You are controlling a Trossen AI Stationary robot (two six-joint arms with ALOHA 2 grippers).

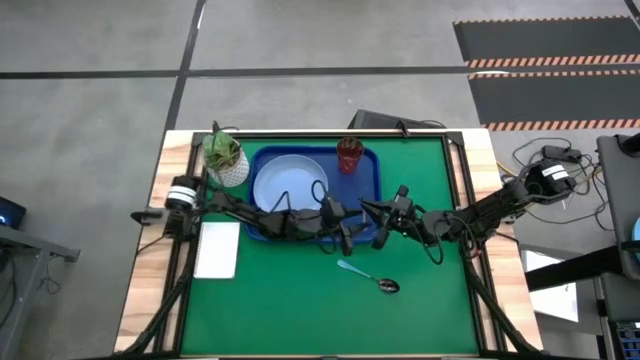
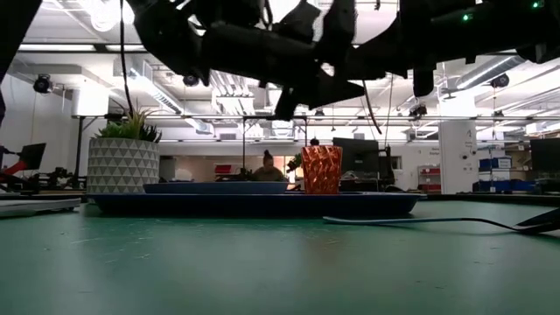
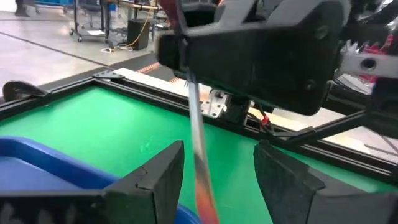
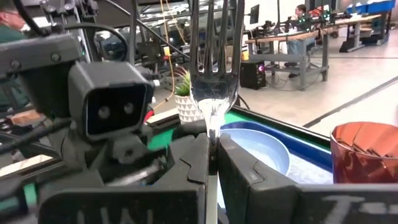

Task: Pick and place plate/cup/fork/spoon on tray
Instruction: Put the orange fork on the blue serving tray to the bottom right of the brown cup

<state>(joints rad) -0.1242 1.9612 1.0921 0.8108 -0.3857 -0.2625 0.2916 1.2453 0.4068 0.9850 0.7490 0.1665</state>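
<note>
The fork's teeth [image 4: 216, 70] are turned broadside to the robot's right gripper, so the left gripper should hold the fork's handle [image 3: 204, 190] while the right gripper grips the fork's neck with the teeth edge-on.
The dark-blue tray [image 1: 378, 190] lies at the mat's far middle with the light-blue plate [image 1: 288, 185] and the reddish-brown cup [image 1: 350, 155] on it. The spoon [image 1: 365, 275] lies flat on the green mat, nearer than the tray. My right gripper [image 4: 212, 155] is shut on the fork [image 4: 214, 50] above the tray's near right corner. My left gripper [image 3: 217, 168] faces it, open. In the left wrist view the fork's thin shaft [image 3: 198, 130] stands between the left fingers; I see no touch. Both grippers hang clear of the table in the low view. My right gripper pinches the fork's silver neck [image 4: 213, 134], just below the tines, between its two fingers. The fork stands upright across the fingers, its tines sticking up and its handle hanging down. The arm comes from the table's right. The fork is lifted clear of the tray and mat.
A white pot with a green plant [image 1: 225, 158] stands at the tray's far left corner. A white flat sheet [image 1: 217, 250] lies at the mat's left edge. Bare mat lies near and right of the spoon. People and desks show in the room behind.
</note>
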